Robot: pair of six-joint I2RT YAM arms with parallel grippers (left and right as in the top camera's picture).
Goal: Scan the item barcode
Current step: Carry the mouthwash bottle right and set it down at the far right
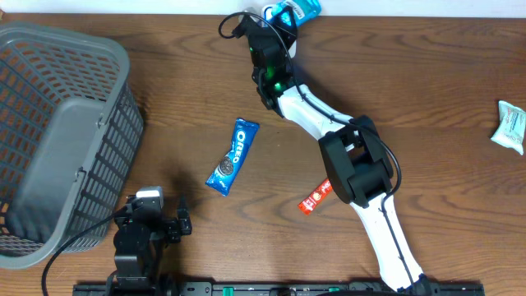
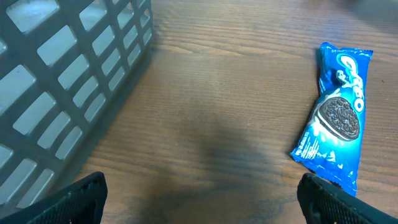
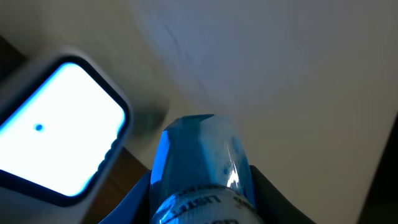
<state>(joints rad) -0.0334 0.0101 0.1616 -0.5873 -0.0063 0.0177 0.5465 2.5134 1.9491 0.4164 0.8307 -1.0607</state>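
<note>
The wood is clear from the scanner (image 1: 403, 78) to the pale packet, so my right gripper should go on with the blue bottle before it lets go of it beside the pale packet (image 1: 486, 117).
My right gripper (image 1: 278, 23) reaches to the table's far edge and is shut on a blue bottle (image 1: 292, 11) with a white printed label. In the right wrist view the blue bottle (image 3: 200, 155) stands up between the fingers of this gripper (image 3: 202, 196), next to a scanner (image 3: 59, 140) with a bright white window at the left. No barcode shows on the bottle. My left gripper (image 1: 177, 224) rests low at the front left. Its fingers (image 2: 84, 199) are spread wide over bare wood, so the left gripper (image 2: 202, 200) is open and holds nothing.
A blue Oreo pack (image 1: 233, 155) lies mid-table, to the right of the left gripper's view (image 2: 339, 118). A grey basket (image 1: 66, 131) fills the left side, its wall (image 2: 62, 74) close by. A red packet (image 1: 315, 197) lies under the right arm; a pale packet (image 1: 511, 126) lies far right.
</note>
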